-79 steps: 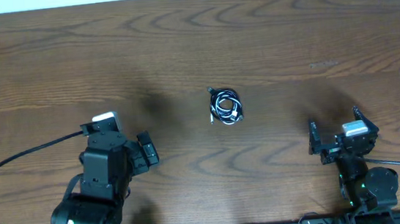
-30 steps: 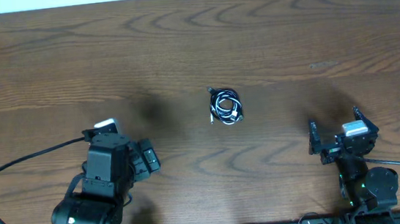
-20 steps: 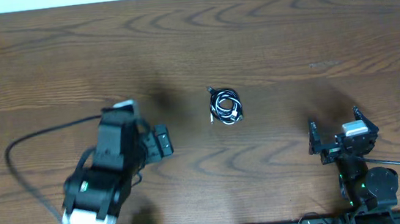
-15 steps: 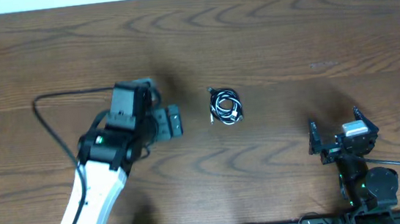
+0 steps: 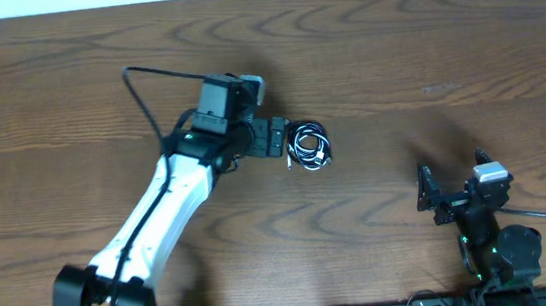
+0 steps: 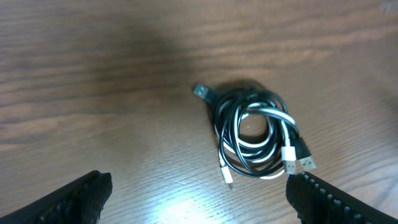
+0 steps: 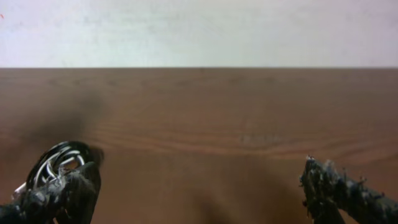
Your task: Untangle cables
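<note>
The black and white cords wind through each other (image 6: pixel 239 119). So I expect the white cords (image 6: pixel 275 112) to follow when I raise the black cords.
The cables (image 5: pixel 308 146) are a small bunch of thin black and white cords coiled together on the wooden table (image 5: pixel 394 51), near its middle. In the left wrist view the bunch (image 6: pixel 258 134) lies just ahead of my fingers, with small white plugs at its lower right and a loose white plug end below. My left gripper (image 5: pixel 274 137) is open, just left of the bunch, jaws wide apart and empty. My right gripper (image 5: pixel 454 188) is open and empty at the near right, far from the cables, which show at the left of its view (image 7: pixel 59 158).
The left arm (image 5: pixel 172 198) stretches diagonally from the near left toward the table's middle, its thick black cable (image 5: pixel 146 90) looping behind it. A pale wall (image 7: pixel 199 31) lies beyond the table's far edge.
My left arm has swung from the near left up and right across the table, bringing its open gripper right beside the cable bunch. The right gripper has shifted only slightly. The cables have not moved.
</note>
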Controlling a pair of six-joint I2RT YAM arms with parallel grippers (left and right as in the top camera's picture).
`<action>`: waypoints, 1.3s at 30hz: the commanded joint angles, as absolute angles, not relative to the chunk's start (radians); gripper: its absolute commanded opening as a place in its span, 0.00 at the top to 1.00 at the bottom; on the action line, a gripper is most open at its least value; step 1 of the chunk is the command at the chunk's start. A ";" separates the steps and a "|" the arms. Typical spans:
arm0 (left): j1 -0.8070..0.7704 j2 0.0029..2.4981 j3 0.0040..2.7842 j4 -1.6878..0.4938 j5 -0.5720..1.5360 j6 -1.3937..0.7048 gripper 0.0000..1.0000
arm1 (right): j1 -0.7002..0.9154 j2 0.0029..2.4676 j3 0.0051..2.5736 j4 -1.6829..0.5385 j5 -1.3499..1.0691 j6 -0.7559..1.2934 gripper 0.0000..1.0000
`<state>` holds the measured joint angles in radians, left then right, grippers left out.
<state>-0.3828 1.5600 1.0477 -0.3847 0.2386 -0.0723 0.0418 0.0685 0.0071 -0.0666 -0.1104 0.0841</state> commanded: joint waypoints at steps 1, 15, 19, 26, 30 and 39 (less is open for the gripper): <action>-0.413 1.605 1.063 -0.368 0.250 -0.033 0.11 | 0.047 0.133 0.043 -0.115 -0.138 0.119 0.01; -0.451 1.767 1.062 -0.215 0.251 -0.030 0.14 | 0.047 0.417 0.304 -0.326 -0.194 0.119 0.01; -0.453 1.798 1.062 -0.194 0.251 -0.030 0.17 | 0.047 0.462 0.351 -0.341 -0.202 0.119 0.01; -0.469 1.867 1.061 -0.173 0.252 -0.031 0.24 | 0.047 0.474 0.365 -0.345 -0.214 0.119 0.01; -0.484 1.892 1.061 -0.154 0.251 -0.043 0.40 | 0.047 0.474 0.365 -0.345 -0.217 0.119 0.01; -0.497 1.891 1.061 -0.148 0.435 -0.139 0.78 | 0.047 0.474 0.364 -0.371 -0.249 0.119 0.01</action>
